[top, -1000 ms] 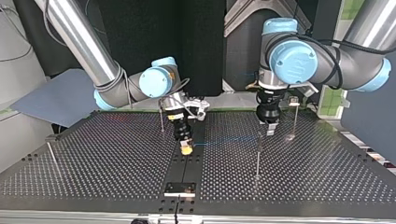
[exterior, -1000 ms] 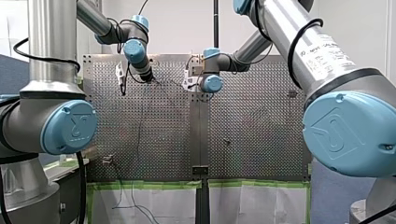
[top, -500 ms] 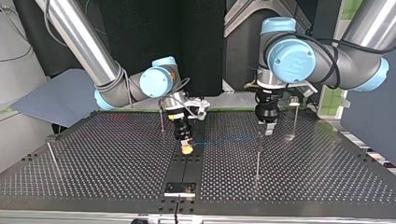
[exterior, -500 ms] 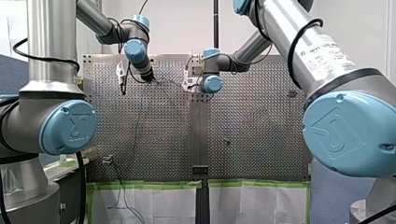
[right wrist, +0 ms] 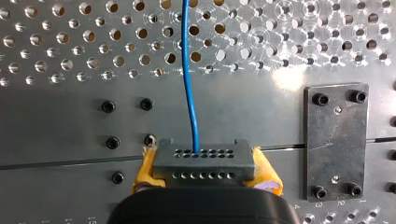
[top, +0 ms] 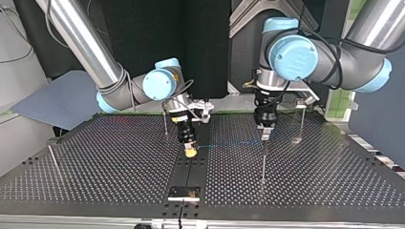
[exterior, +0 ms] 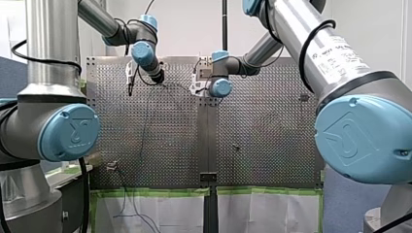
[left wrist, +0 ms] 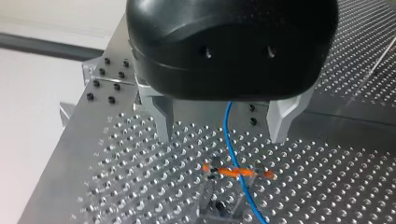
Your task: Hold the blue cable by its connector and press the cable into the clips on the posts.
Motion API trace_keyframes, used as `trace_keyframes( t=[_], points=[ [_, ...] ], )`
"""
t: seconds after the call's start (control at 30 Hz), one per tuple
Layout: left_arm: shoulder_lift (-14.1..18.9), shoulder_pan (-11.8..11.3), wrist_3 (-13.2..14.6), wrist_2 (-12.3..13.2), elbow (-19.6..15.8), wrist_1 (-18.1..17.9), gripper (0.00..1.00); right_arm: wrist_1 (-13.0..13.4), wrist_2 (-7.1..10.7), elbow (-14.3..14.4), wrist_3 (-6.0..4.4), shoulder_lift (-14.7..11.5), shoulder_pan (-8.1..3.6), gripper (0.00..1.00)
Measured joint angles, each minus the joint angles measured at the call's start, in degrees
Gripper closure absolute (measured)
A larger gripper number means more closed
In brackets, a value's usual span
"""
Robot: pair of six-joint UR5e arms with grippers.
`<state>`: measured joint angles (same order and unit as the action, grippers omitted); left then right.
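Observation:
The blue cable [right wrist: 187, 56] comes out of the connector in a smooth bow [right wrist: 192, 112]. I expect the cable to stay stretched out and swing to a slant when I carry it.
The thin blue cable [right wrist: 189, 84] leaves a dark grey connector [right wrist: 204, 164], and my right gripper [right wrist: 205, 176] is shut on that connector with its yellow pads [right wrist: 145, 170]. In the top view my right gripper [top: 190, 149] stands low over the table's middle seam, and the cable [top: 229, 142] stretches to the post [top: 263, 160] at the right. My left gripper [top: 265, 134] hangs just above that post. Its metal fingers [left wrist: 161, 119] stand open, astride the cable [left wrist: 229, 140], with the orange clip [left wrist: 238, 172] on the post's top below them.
More thin posts stand on the perforated table: one behind my right gripper [top: 165, 121], one at the top view's far left [top: 52, 160], one at the far right [top: 302, 119]. A black bolted plate [right wrist: 335, 144] lies beside the connector on the seam.
My left gripper has shifted toward the top view's left and now sits over the post with the cable. My right gripper and the connector have stayed put.

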<state>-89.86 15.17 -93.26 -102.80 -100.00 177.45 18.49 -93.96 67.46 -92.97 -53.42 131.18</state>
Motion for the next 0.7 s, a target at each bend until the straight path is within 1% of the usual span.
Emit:
trace_keyframes(
  t=[0.07, 0.17, 0.37, 0.57, 0.7],
  points=[
    [0.0, 0.29, 0.99, -0.26, 0.0, -0.72, 0.0, 0.02, 0.0, 0.0, 0.03, 0.01, 0.0, 1.0],
    [-0.05, 0.79, 2.18, -1.34, 0.01, -1.71, 0.0, 0.04, -0.02, 0.01, 0.09, 0.01, -0.01, 1.0],
    [-0.65, 2.06, 2.77, -3.83, 0.44, -1.97, 0.0, 0.11, -0.08, 0.01, 0.14, 0.02, -0.05, 1.0],
    [-3.32, 4.57, 2.81, -5.78, 2.72, -2.01, 0.0, 0.06, -0.04, 0.01, 0.19, 0.06, -0.03, 1.0],
    [-5.48, 6.08, 2.2, -7.09, 4.25, -2.42, 0.0, -0.05, -0.02, 0.01, 0.28, 0.07, 0.03, 1.0]
  ],
)
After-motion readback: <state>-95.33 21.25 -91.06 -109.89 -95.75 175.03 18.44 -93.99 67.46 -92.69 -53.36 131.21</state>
